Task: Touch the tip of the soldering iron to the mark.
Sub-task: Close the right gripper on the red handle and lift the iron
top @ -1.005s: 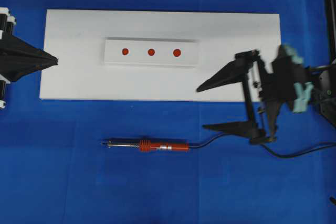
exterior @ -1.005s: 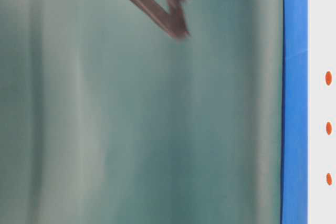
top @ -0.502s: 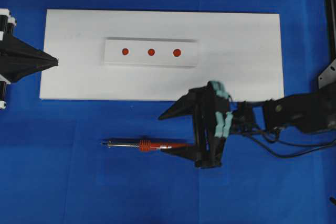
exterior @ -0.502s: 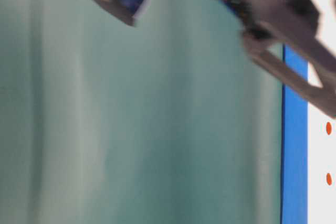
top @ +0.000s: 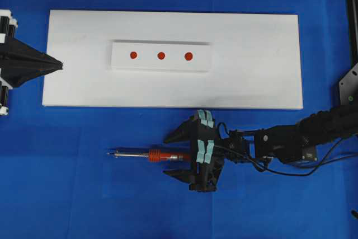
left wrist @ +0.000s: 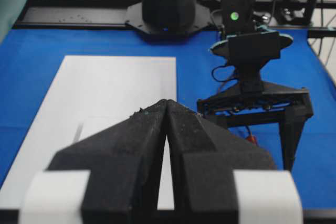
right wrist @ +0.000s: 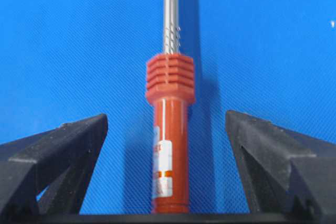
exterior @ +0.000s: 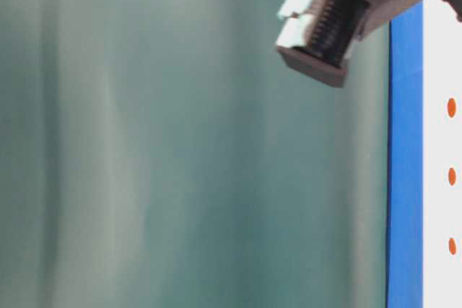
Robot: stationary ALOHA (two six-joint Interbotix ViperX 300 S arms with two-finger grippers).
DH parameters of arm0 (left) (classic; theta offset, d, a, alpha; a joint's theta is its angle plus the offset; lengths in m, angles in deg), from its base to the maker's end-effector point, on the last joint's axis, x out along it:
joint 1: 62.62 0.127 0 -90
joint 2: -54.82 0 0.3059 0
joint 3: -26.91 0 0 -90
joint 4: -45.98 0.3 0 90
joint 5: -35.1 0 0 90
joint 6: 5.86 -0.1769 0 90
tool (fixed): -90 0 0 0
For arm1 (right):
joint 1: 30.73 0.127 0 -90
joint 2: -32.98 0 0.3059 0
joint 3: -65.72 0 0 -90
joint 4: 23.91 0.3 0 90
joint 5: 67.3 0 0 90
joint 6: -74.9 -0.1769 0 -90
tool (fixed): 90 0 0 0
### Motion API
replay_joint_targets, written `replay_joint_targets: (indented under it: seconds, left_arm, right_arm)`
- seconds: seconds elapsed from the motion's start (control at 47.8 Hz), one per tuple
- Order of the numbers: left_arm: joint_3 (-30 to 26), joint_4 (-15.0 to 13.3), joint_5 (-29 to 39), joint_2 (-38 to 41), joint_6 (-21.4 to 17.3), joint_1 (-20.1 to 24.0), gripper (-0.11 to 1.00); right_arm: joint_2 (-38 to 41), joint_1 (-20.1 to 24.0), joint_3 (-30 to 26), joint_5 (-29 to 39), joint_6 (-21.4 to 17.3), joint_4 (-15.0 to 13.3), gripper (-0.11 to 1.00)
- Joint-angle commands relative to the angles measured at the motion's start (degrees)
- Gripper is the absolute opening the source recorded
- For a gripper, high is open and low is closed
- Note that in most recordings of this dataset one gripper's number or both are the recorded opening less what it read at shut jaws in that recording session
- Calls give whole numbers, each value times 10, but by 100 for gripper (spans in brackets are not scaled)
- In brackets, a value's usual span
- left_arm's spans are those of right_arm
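Note:
I expect the black cord [top: 263, 167] to trail along with slack when I carry the soldering iron to the mark, because the cord lies in a loose curve [top: 305, 174].
The soldering iron [top: 159, 154] lies on the blue mat with its tip pointing left and its black cord running right. My right gripper [top: 165, 157] is open and low, one finger on each side of the orange-red handle [right wrist: 169, 145], not touching it; in the right wrist view [right wrist: 166, 121] there are gaps on both sides. The mark [top: 161, 55] is the middle red dot on the white block [top: 146, 62]. It also shows in the table-level view [exterior: 452, 176]. My left gripper [top: 59, 65] is shut and empty at the board's left edge, also seen in the left wrist view [left wrist: 166, 103].
The block rests on a large white board [top: 251, 65] above the iron. The right arm [top: 291, 144] stretches in from the right over the cord. The two end dots [top: 133, 55] [top: 188, 56] flank the mark.
My right gripper has swung left from the board's right end and come down around the iron's handle, still open. The left gripper and the iron have not moved.

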Motion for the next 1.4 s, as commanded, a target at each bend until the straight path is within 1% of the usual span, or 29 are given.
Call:
replay_joint_targets:
  seconds: [0.0, 0.063, 0.105, 0.147, 0.272, 0.335, 0.377, 0.67, 0.837, 0.921, 1.005, 1.193, 1.277, 1.381]
  left_arm:
    - [-4, 1, -7, 3, 0, 2, 0]
    - [-4, 0, -6, 3, 0, 3, 0]
    - [-4, 0, -7, 2, 0, 3, 0]
    - [-4, 0, -6, 3, 0, 4, 0]
    - [-4, 0, -7, 2, 0, 9, 0]
    - [-4, 0, -6, 3, 1, 11, 0]
    - [-4, 1, -7, 2, 0, 11, 0]
    - [-4, 1, -7, 3, 2, 11, 0]
    - [-4, 0, -7, 3, 2, 12, 0]
    - [-4, 0, -7, 2, 2, 11, 0]
    - [-5, 0, -7, 3, 2, 11, 0]
    - [-4, 1, -7, 3, 3, 11, 0]
    - [-4, 0, -7, 2, 3, 11, 0]
    - [-4, 0, -7, 2, 4, 11, 0]
  right_arm:
    - [-5, 3, -9, -8, 2, 2, 85]
    - [-4, 3, -9, -8, 4, 2, 80]
    - [-4, 3, -7, -9, 7, 2, 73]
    - [-4, 3, -6, -8, 11, 2, 63]
    - [-4, 3, -4, -7, 33, 2, 26]
    - [-5, 3, -4, -7, 36, 2, 12]
    - [-4, 3, -4, -7, 38, 2, 6]
    - [-9, 0, -5, -6, 39, 2, 6]
    - [-58, -3, 1, 11, 42, 2, 6]
    - [-95, -10, 8, 38, 47, 2, 6]
    - [-137, -18, 14, 81, 61, 2, 6]
    - [-223, -42, 9, 188, 99, 2, 6]
    - [-255, -50, 7, 221, 112, 2, 6]
    - [-279, -57, 6, 245, 121, 1, 6]
